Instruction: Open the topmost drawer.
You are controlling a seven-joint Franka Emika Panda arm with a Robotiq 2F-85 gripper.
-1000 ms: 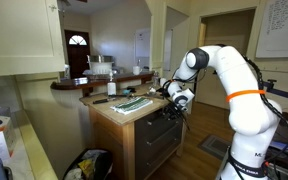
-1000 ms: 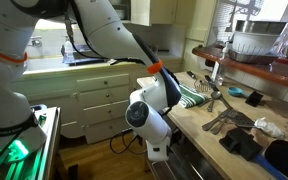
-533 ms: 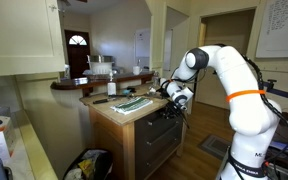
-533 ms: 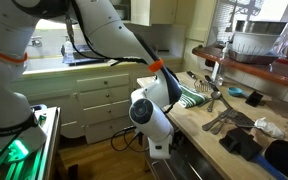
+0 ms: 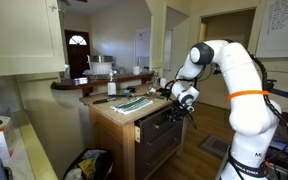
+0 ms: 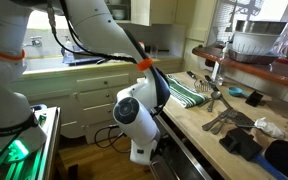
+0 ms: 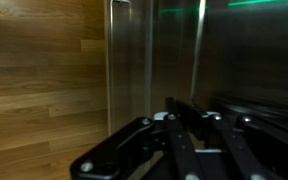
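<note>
The topmost drawer's front is held in my gripper's fingers and the aisle is clear, so I should keep pulling the drawer toward the aisle until it is wide open.
The topmost drawer of the wooden island has a dark grey front and stands pulled out a little from the cabinet. In an exterior view its open top edge shows below the counter. My gripper is at the drawer's front, at its handle. In the wrist view the two dark fingers lie close together around a dark edge against the grey front; the picture is dim. In an exterior view the white wrist hides the fingers.
Taller dark grey drawer fronts sit below. A green striped cloth and metal utensils lie on the counter. A dark bag stands on the floor. White cabinets stand across the aisle.
The arm has drawn back from the island and the topmost drawer has slid out with the gripper. The wrist now sits farther into the aisle.
</note>
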